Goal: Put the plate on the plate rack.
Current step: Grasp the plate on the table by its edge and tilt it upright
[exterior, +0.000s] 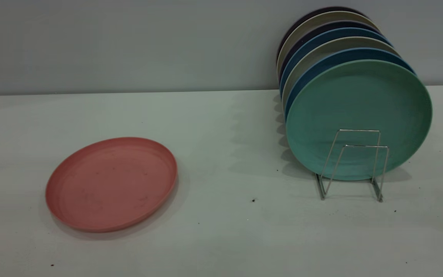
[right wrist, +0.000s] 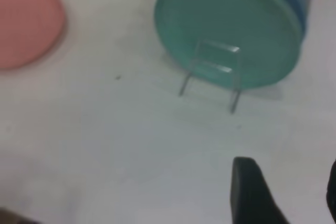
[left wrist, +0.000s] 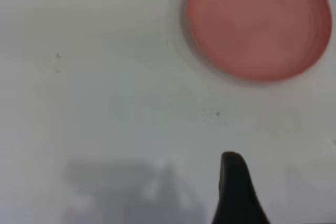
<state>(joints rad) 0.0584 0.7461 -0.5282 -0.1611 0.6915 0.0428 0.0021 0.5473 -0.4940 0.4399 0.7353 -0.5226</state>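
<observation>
The salmon-pink plate is lying clear of the rack, so the robot's left gripper goes on moving to the rim farthest from the rack until its fingers are on both sides of that rim.
The salmon-pink plate lies flat on the white table at the left; it also shows in the left wrist view and the right wrist view. The thin silver wire plate rack stands at the right, and it shows in the right wrist view too. Neither gripper shows in the exterior view. My left gripper hangs above bare table short of the pink plate, open and empty; only one dark finger shows. My right gripper is open and empty, above the table short of the rack.
A teal-green plate stands upright in the rack, with several blue and cream plates lined up behind it toward the grey wall. Two wire loops stand free in front of the teal plate. Small dark specks dot the table.
</observation>
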